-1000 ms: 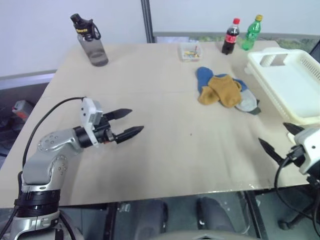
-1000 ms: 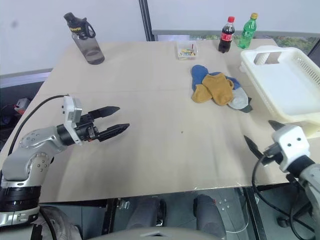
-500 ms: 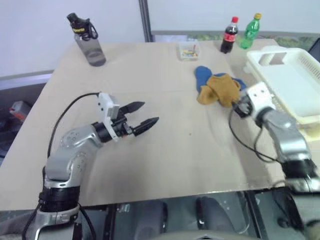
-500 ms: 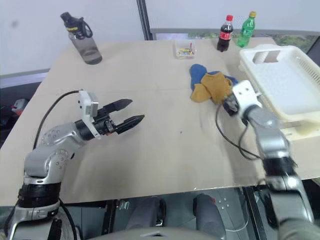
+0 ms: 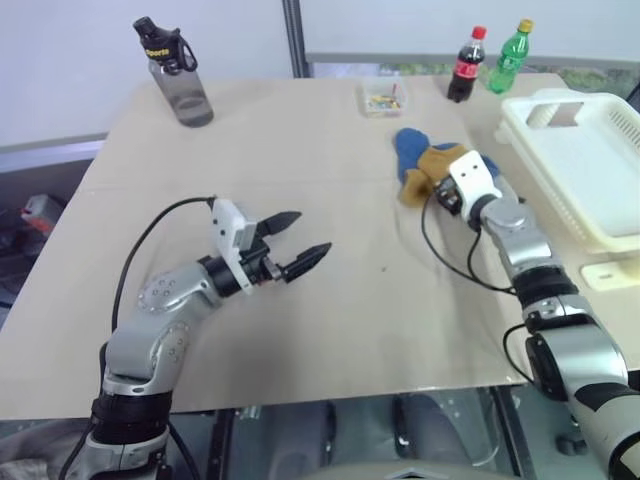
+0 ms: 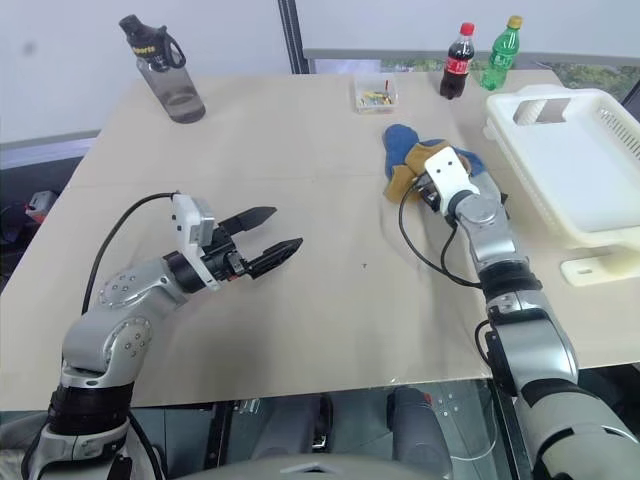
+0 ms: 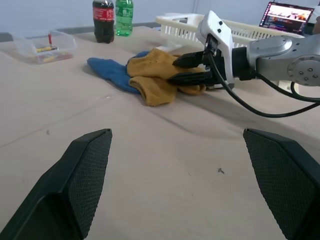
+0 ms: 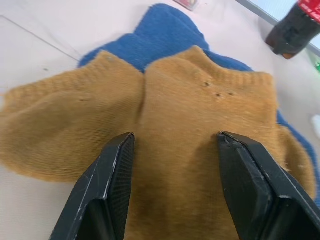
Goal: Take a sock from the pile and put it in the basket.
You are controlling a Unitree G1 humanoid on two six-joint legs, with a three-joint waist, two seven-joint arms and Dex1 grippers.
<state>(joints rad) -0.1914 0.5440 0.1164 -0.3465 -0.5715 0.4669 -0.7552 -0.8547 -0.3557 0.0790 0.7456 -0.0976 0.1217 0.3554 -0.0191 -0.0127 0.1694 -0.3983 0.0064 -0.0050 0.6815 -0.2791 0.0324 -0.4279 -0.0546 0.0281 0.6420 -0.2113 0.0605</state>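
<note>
I expect the top yellow sock (image 8: pixel 182 135) to come away by itself when I lift, with another yellow sock staying behind, because an overlapping edge (image 8: pixel 143 100) splits the yellow fabric.
The pile is two mustard-yellow socks (image 5: pixel 424 170) lying over blue and grey socks (image 5: pixel 407 150) at the far right of the table. My right gripper (image 8: pixel 175 135) is at the pile's near edge, open, with its two black fingers (image 8: pixel 112 175) set down on one of the yellow socks (image 8: pixel 175 95) and the fabric between them. The left wrist view shows that right gripper (image 7: pixel 173 71) from the side, low over that yellow sock. My left gripper (image 5: pixel 312 232) hovers open and empty over the table's left middle, pointing toward the pile. The white slatted basket (image 5: pixel 590 170) stands just right of the pile.
A grey water bottle (image 5: pixel 178 75) stands at the far left. A small clear box (image 5: pixel 380 100), a cola bottle (image 5: pixel 463 68) and a green bottle (image 5: pixel 508 60) line the far edge. A white flat piece (image 5: pixel 610 272) lies by the basket's near corner.
My right arm swung from the table's near right edge forward to the pile and set its fingers on that yellow sock, jaws narrowing. My left gripper shifted a little rightward, still open.
</note>
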